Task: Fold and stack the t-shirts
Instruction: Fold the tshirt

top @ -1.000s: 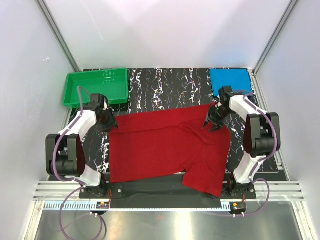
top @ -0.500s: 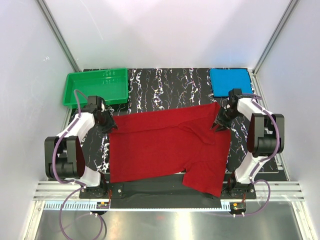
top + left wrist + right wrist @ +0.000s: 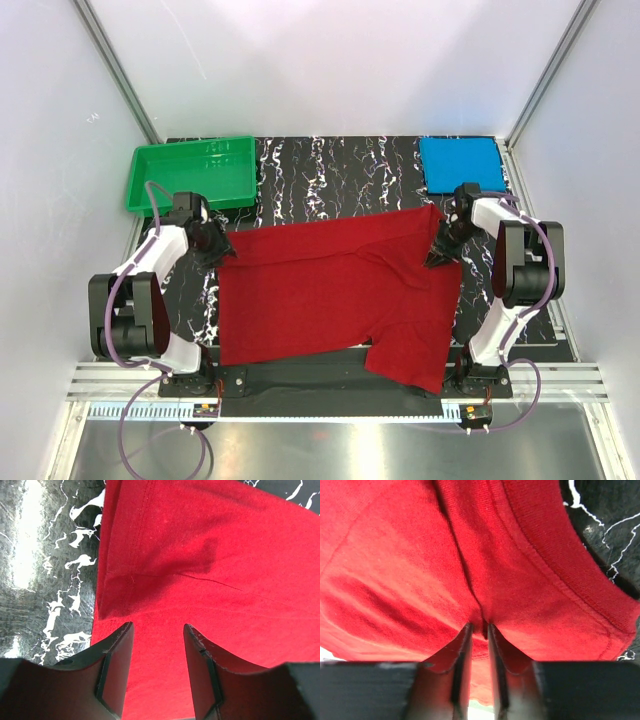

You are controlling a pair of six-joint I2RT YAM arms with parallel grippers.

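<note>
My left gripper's open fingers are hovering above flat cloth inside the red t-shirt's edge (image 3: 156,642), so next my left gripper moves over to the folded flap's corner (image 3: 104,611) and pinches there.
The deep red t-shirt (image 3: 330,295) lies spread flat on the black marbled table (image 3: 340,170), its lower right part hanging over the near edge. The bright blue t-shirt (image 3: 460,164) is a neat folded rectangle at the back right corner. My left gripper (image 3: 215,243) is open over the red shirt's far left corner; in the left wrist view (image 3: 157,627) red cloth (image 3: 225,555) lies under the spread jaws. My right gripper (image 3: 440,250) is shut on a fold of the red shirt at its far right edge, seen pinched in the right wrist view (image 3: 480,626).
A green plastic tray (image 3: 190,175) stands at the back left, just beyond my left gripper. White walls with metal frame posts close in the table on three sides. A metal rail (image 3: 330,385) runs along the near edge.
My right gripper has moved a little to the right and nearer, leaving the red shirt's far right corner where it was. The left gripper has hardly moved.
</note>
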